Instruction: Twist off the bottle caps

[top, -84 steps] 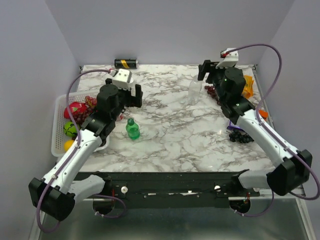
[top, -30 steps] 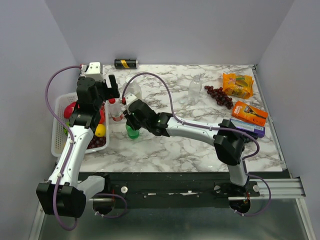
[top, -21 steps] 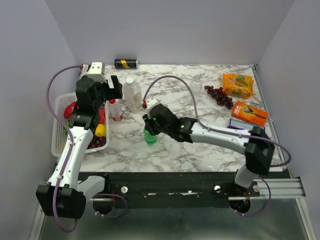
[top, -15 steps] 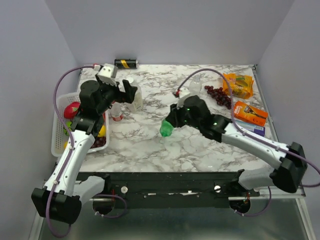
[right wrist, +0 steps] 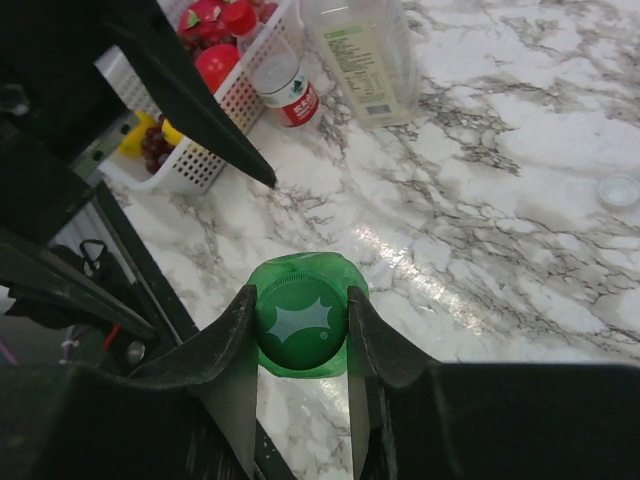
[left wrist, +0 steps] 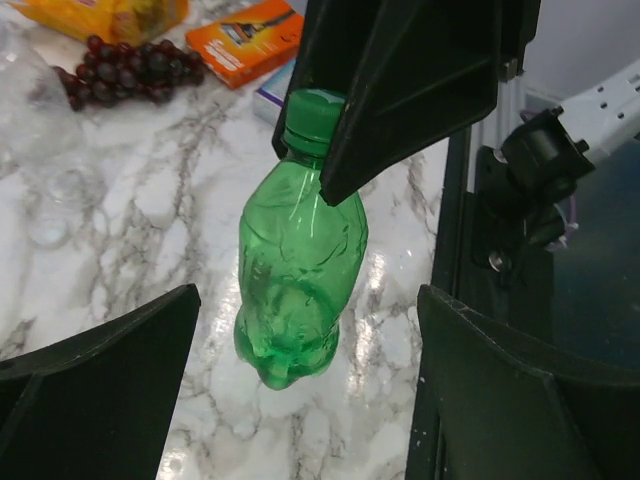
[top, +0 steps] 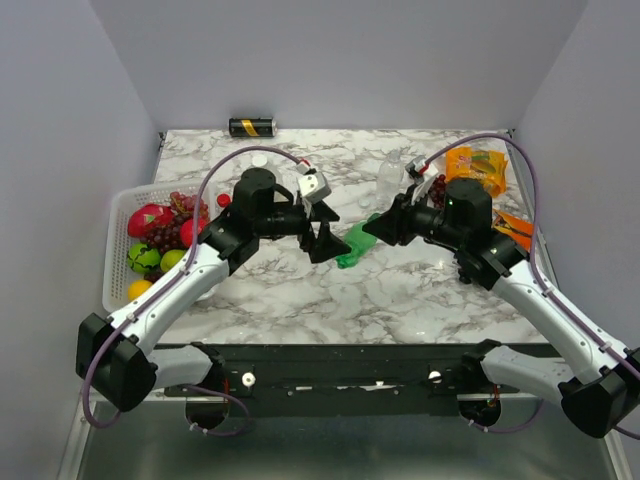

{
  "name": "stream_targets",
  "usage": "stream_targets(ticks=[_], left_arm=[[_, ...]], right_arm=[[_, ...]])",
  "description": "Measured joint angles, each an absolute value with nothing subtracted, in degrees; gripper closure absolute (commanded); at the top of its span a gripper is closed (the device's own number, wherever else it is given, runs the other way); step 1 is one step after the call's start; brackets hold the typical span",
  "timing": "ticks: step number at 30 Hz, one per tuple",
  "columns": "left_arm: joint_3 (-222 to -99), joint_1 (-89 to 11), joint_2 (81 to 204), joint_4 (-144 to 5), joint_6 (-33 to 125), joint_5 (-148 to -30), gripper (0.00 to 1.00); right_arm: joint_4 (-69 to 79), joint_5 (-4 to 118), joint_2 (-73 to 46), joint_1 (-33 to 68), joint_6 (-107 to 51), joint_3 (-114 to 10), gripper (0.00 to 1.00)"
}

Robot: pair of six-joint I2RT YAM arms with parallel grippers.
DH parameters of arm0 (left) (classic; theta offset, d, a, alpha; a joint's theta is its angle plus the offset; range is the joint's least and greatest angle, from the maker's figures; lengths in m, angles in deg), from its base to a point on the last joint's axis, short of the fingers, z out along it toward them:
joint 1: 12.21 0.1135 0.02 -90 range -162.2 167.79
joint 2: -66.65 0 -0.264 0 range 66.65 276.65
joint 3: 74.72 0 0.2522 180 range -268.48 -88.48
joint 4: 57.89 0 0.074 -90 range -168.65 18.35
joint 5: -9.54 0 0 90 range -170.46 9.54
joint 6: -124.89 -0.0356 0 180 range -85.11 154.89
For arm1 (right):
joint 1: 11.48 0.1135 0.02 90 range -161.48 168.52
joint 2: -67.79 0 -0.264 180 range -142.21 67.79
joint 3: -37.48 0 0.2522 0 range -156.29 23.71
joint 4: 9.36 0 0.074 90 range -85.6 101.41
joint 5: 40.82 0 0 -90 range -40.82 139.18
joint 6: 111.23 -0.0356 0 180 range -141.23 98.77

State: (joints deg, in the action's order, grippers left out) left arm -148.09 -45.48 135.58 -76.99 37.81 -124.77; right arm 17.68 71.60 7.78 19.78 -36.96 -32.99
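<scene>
The robot's right gripper has hold of the green bottle only by its cap (left wrist: 315, 115), so next the left gripper grips the free body (top: 353, 244) before the right gripper turns the cap.
My right gripper (top: 378, 228) is shut on the green cap (right wrist: 302, 322) of the small green bottle (top: 354, 246). It holds the bottle off the table near the centre, with the body pointing toward the left arm. In the left wrist view the green bottle (left wrist: 300, 262) hangs between the wide-open fingers of my left gripper (left wrist: 308, 295), touching neither. From above, the left gripper (top: 333, 235) sits just left of the bottle's base. A small clear red-labelled bottle (right wrist: 285, 85) and a larger clear bottle (right wrist: 362, 55) stand by the basket. Another clear bottle (top: 390, 175) stands at the back centre.
A white basket (top: 118, 215) of toy fruit sits at the left edge. A black-and-gold can (top: 252, 127) lies at the back. Grapes (left wrist: 130, 65), an orange snack bag (top: 478, 165) and an orange box (left wrist: 238, 35) lie on the right. A small clear cap (right wrist: 617, 190) rests on the marble.
My right gripper has lifted the green bottle and carried it from the left side to the centre. My left arm swung away from the basket toward the bottle, jaws still open.
</scene>
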Motion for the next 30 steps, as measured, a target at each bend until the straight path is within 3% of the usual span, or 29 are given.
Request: stream_targets(ticks=[15, 16, 17, 19, 21, 23, 24, 26, 27, 30], left_arm=[[-148.11, -52.48, 143.43, -79.48, 36.39, -125.19, 0.02], [-148.11, -52.87, 143.93, -79.81, 36.17, -125.03, 0.06], [-148.11, -53.18, 144.21, -80.07, 35.93, -124.92, 0.23], [-148.11, -53.77, 144.41, -80.86, 35.27, -124.31, 0.42], [-148.14, -54.25, 144.39, -81.19, 34.7, -123.29, 0.48], [-148.14, -54.42, 144.39, -81.04, 34.25, -122.78, 0.55], [-148.14, -54.62, 144.39, -80.93, 34.11, -122.3, 0.57], [-148.14, -54.95, 144.35, -80.77, 34.09, -121.38, 0.62], [-148.05, -55.21, 144.32, -80.53, 34.18, -120.75, 0.64], [-147.28, -56.35, 144.06, -79.24, 34.57, -117.65, 0.7]], right_arm=[[17.03, 81.89, 7.72, 19.15, -39.73, -32.99, 0.99], [16.85, 82.11, 7.72, 19.15, -39.93, -32.99, 0.99], [16.63, 82.29, 7.72, 19.15, -40.26, -32.99, 0.99], [16.2, 82.72, 7.72, 19.15, -40.76, -32.99, 0.99], [15.96, 82.96, 7.7, 19.15, -40.89, -32.99, 0.99], [15.8, 83.07, 7.7, 19.11, -41.18, -32.95, 0.9], [15.76, 83.07, 7.7, 19.02, -41.2, -32.91, 0.75], [15.69, 83.01, 7.72, 18.91, -41.24, -32.88, 0.55], [15.65, 82.86, 7.76, 18.86, -41.24, -32.86, 0.39], [15.26, 80.95, 8.33, 18.82, -42.42, -32.47, 0.26]])
